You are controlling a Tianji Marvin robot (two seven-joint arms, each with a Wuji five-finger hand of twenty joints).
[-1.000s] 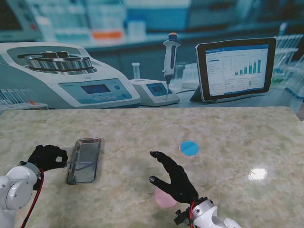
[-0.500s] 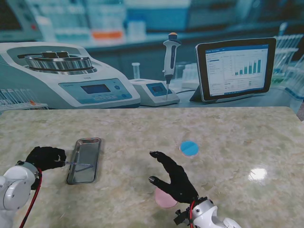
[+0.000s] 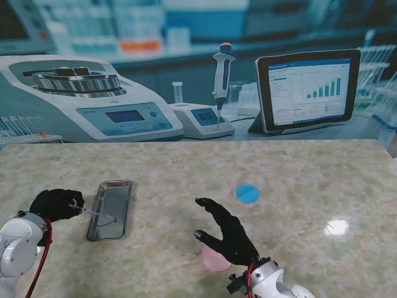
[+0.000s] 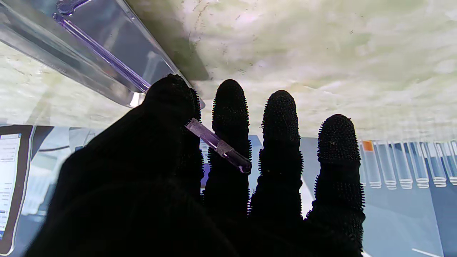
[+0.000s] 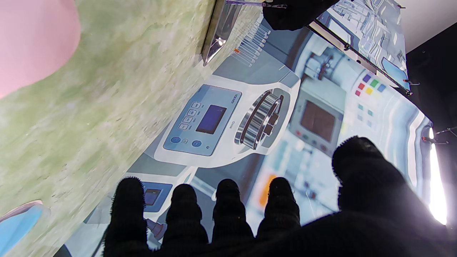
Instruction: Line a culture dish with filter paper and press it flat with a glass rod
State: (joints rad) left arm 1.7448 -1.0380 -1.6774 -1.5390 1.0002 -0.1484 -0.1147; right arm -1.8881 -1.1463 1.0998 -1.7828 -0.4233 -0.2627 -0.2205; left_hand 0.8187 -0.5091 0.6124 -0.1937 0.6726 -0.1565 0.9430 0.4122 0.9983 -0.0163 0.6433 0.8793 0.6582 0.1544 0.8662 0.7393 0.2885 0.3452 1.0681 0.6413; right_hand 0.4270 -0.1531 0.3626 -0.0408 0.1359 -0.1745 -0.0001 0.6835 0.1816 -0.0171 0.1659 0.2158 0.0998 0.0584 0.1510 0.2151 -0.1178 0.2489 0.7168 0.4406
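Note:
A pale rim [image 5: 25, 208] goes around the blue culture dish [image 3: 247, 194]. So I should expect blue filter paper to be in the dish already when I push the glass rod down.
My left hand [image 3: 54, 203] is shut on the near end of the glass rod [image 3: 93, 211], pinched between thumb and index finger. The rod slants down, with its far tip resting in the steel tray [image 3: 115, 194]. In the left wrist view the rod [image 4: 217, 144] crosses my black fingers [image 4: 282, 117], and its far part lies in the tray [image 4: 43, 46]. The blue culture dish [image 3: 248, 194] sits mid-table. My right hand [image 3: 231, 234] is open with fingers spread, over the far edge of the pink filter paper [image 3: 214, 261]. The right wrist view shows the paper [image 5: 32, 43] and the dish [image 5: 18, 221].
A marble table top [image 3: 298, 167] runs back to a printed lab backdrop [image 3: 186, 74] of instruments and a tablet. A bright glare spot [image 3: 337, 227] lies on the right of the table. The tray's long side points away from me.
My left hand has closed on the rod's near end, lifted it and drawn slightly left, so the rod now tilts out of the tray. The right hand has not moved.

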